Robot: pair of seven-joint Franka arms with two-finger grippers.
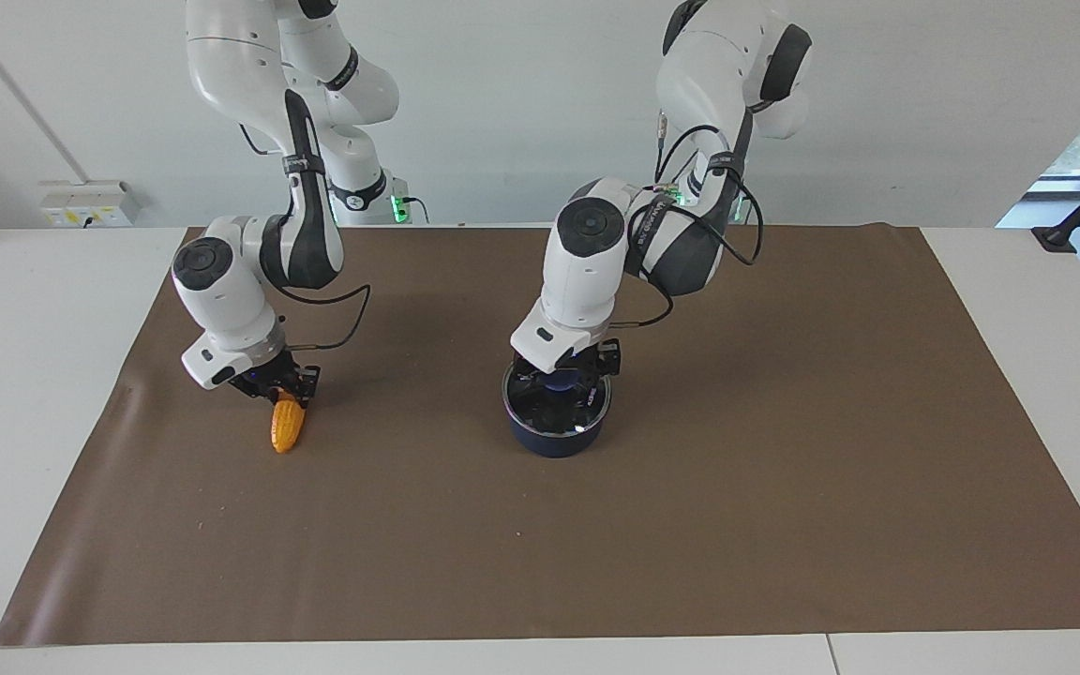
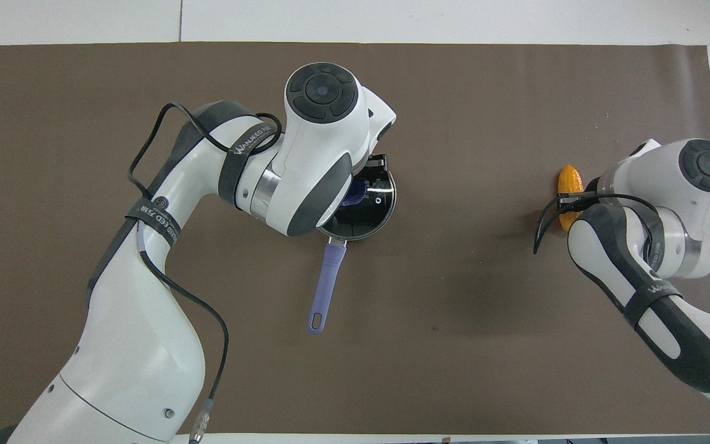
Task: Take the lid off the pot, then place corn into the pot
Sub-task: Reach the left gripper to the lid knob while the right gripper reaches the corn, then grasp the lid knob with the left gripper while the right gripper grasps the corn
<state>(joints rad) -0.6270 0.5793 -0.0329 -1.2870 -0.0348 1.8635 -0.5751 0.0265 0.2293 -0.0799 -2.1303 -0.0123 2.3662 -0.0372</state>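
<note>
I should first move the glass lid [image 1: 553, 414] aside by its blue knob [image 1: 560, 381] with my left gripper, as it covers the navy pot while my right gripper holds the corn.
The navy pot [image 1: 554, 441] stands mid-table on the mat, its long blue handle [image 2: 325, 283] pointing toward the robots. The glass lid [image 1: 585, 420] lies on the pot; it also shows in the overhead view [image 2: 387, 209]. My left gripper [image 1: 561, 377] is down at the lid's blue knob [image 2: 354, 196], and the wrist hides most of the lid from above. The yellow corn [image 1: 287, 427] is toward the right arm's end of the table, tilted with its lower tip at the mat. My right gripper [image 1: 285, 394] is shut on the corn's middle; the corn also shows in the overhead view [image 2: 569, 179].
A brown mat [image 1: 690, 525] covers most of the white table [image 1: 34, 394]. Wall sockets [image 1: 90, 204] sit by the wall past the right arm's end of the mat.
</note>
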